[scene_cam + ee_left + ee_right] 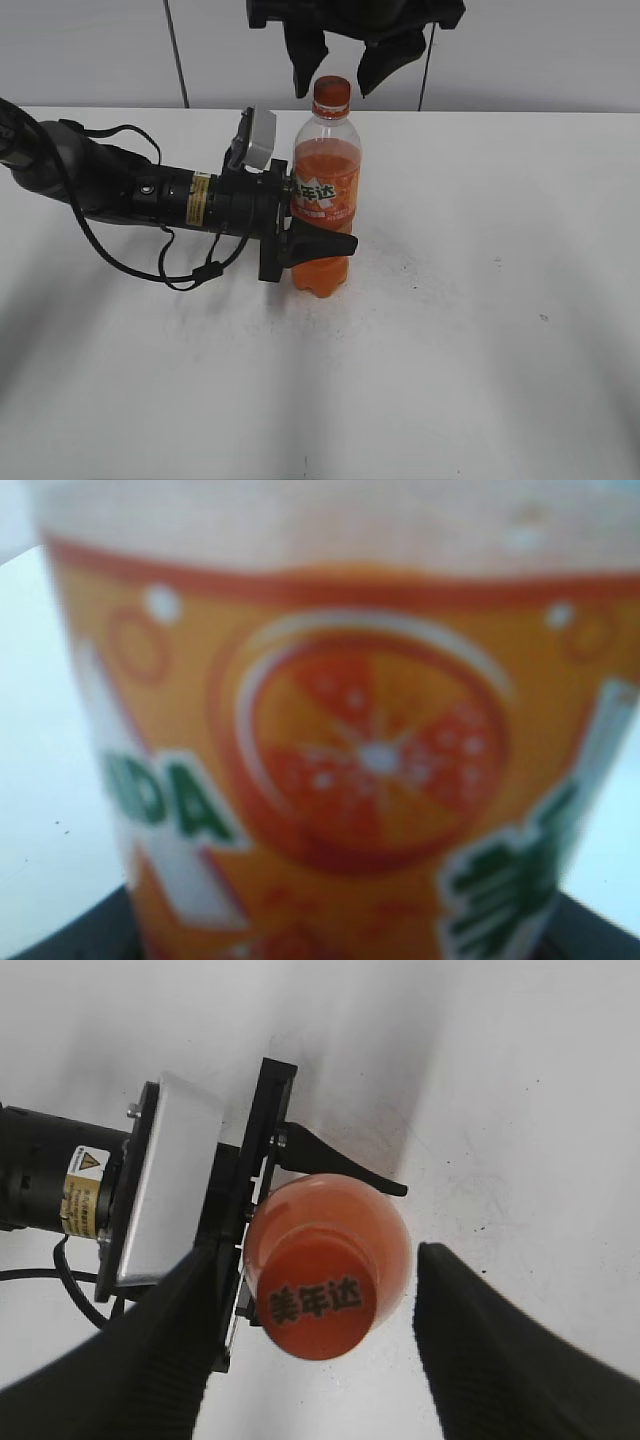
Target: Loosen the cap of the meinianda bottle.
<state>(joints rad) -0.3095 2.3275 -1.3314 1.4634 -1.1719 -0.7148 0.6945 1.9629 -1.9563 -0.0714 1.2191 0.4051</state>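
Note:
My right gripper will turn the orange cap [332, 92], and the cap will twist loose and come all the way off, because my left gripper is holding the bottle's waist [322, 226].
The meinianda bottle [325, 190] stands upright on the white table, full of orange drink, with its orange cap [331, 95] on. My left gripper [312, 238] comes in from the left and is shut on the bottle's waist; in the left wrist view the orange label [370, 760] fills the frame. My right gripper [340, 62] hangs open just above the cap. In the right wrist view the cap [318, 1302] lies between the two black fingers [310, 1360], which stand apart from it on both sides.
The left arm [120, 185] and its black cable [185, 270] lie across the left of the white table [480, 300]. A grey wall panel [530, 50] stands behind the table.

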